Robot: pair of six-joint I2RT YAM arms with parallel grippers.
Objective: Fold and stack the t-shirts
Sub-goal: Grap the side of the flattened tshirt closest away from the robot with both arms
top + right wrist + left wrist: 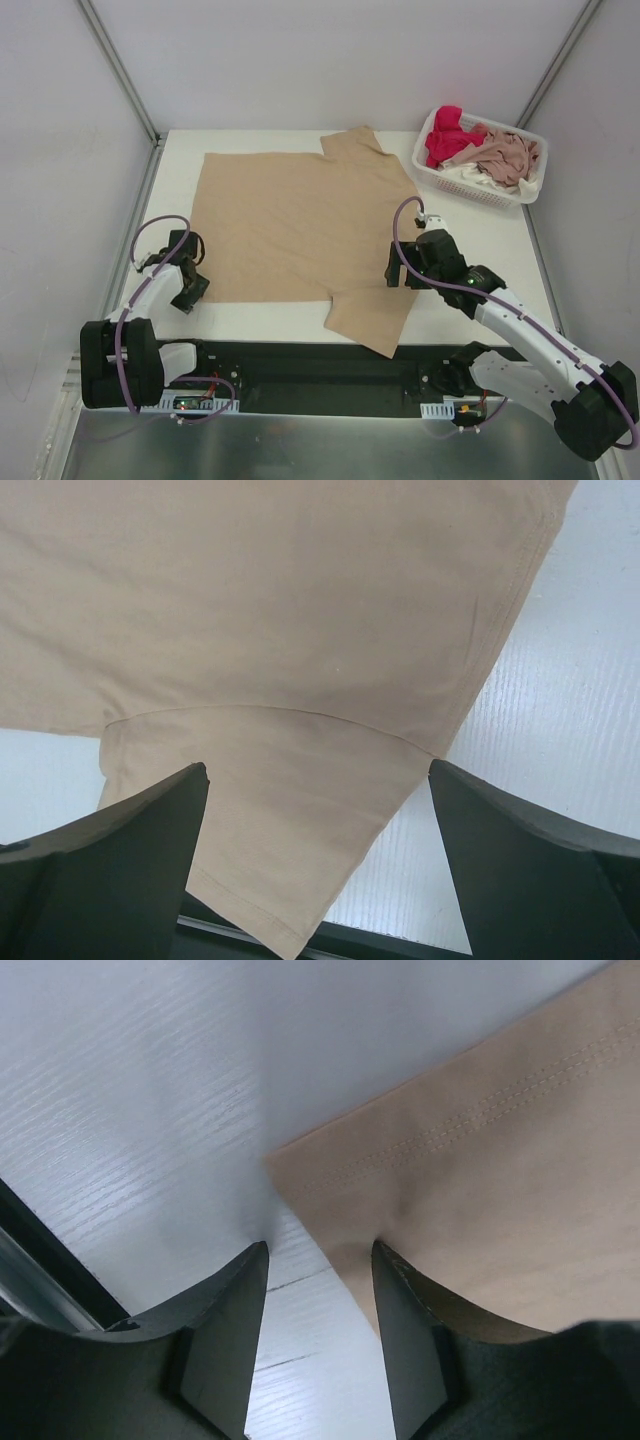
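Note:
The body's near side [268,288] is joined to the near sleeve by a curved seam [272,708], so it should fold over too when I carry the sleeve over the t-shirt.
A large tan-beige t-shirt [295,225] lies spread flat on the white table, hem to the left, sleeves to the right. My left gripper [190,290] is open at the shirt's near-left hem corner [300,1175], its fingers [235,1330] astride the corner's edge. My right gripper [398,272] is open above the near sleeve [300,810], empty. More shirts lie bunched in the basket: a red-pink one [445,135], a dusty pink one [505,155] and a white one [470,175].
A white plastic lattice basket [435,180] stands at the far right corner. The near sleeve hangs over the table's front edge [270,325]. Grey walls close in on both sides.

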